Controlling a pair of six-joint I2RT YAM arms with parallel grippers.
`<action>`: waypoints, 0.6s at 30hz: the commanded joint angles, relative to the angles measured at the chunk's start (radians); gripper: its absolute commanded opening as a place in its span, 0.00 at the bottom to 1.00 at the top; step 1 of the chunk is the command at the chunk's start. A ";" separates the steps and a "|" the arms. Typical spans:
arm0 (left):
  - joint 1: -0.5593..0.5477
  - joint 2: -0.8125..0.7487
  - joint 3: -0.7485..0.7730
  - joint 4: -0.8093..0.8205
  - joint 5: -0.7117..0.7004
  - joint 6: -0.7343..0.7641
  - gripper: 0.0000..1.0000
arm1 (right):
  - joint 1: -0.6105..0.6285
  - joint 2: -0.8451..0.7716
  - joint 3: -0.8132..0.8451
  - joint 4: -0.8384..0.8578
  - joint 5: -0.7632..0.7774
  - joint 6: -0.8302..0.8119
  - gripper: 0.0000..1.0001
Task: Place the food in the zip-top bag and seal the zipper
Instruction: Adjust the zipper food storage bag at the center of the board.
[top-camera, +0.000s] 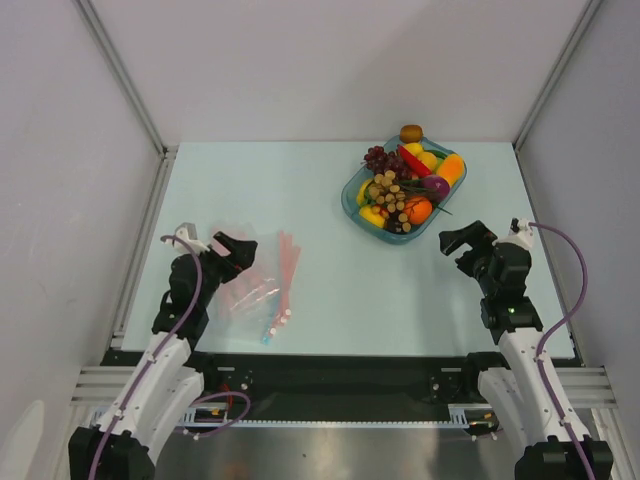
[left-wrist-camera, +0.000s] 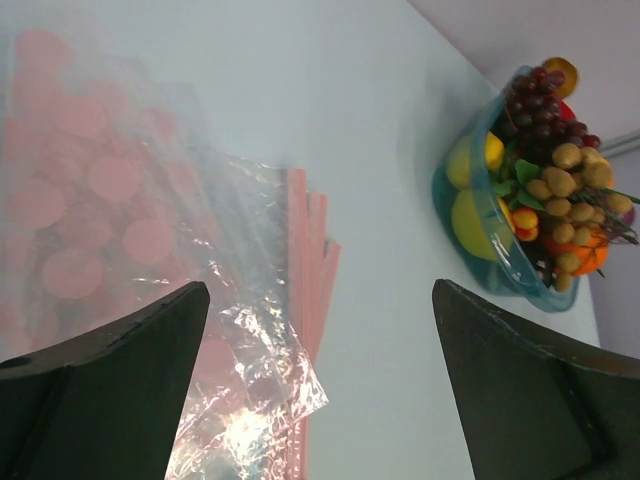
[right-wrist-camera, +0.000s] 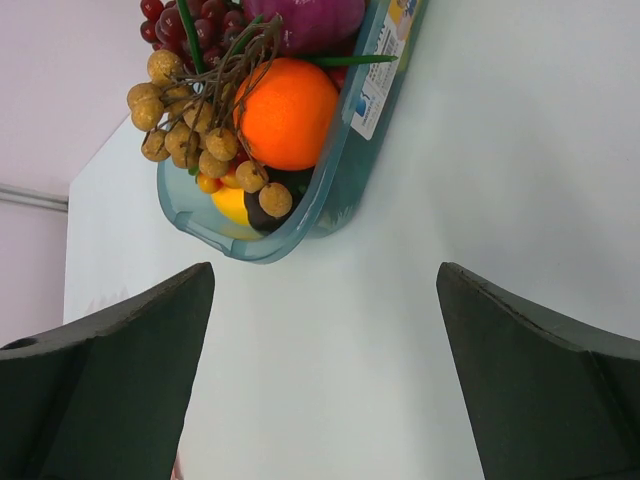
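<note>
Several pink strips (top-camera: 287, 266) are spread out along the bag's edge. The zip-top bag (top-camera: 247, 288) will therefore slide away from others stacked with it when I drag it.
The food (top-camera: 405, 185) is piled in a teal-blue tray (top-camera: 352, 205) at the back right: an orange (right-wrist-camera: 288, 110), a tan grape bunch (right-wrist-camera: 180, 130), a purple piece (right-wrist-camera: 305, 20) and a yellow lemon (left-wrist-camera: 472, 222). The clear crinkly zip-top bag (top-camera: 240, 290) lies flat at the front left, its pink zipper (left-wrist-camera: 305, 250) along the right edge. My left gripper (top-camera: 237, 250) hovers open over the bag; in its wrist view the left gripper (left-wrist-camera: 315, 300) holds nothing. My right gripper (top-camera: 462, 240) is open just in front of the tray, and the right gripper (right-wrist-camera: 325, 275) frames bare table.
Several pink strips (top-camera: 288, 262) fan out beside the bag, as if more bags are stacked there. A short light-blue strip (top-camera: 268, 335) lies at the bag's near corner. A brown fruit (top-camera: 411, 132) sits at the tray's far end. Grey walls close in the table (top-camera: 300, 200) on three sides.
</note>
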 joint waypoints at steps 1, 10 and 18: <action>-0.056 0.002 0.097 -0.104 -0.142 0.043 1.00 | 0.003 -0.003 0.003 0.024 0.006 -0.007 1.00; -0.194 0.353 0.249 -0.271 -0.420 0.076 1.00 | 0.003 0.013 -0.003 0.033 -0.006 0.007 1.00; -0.194 0.602 0.329 -0.279 -0.394 0.106 1.00 | 0.003 0.019 -0.011 0.042 -0.031 0.007 1.00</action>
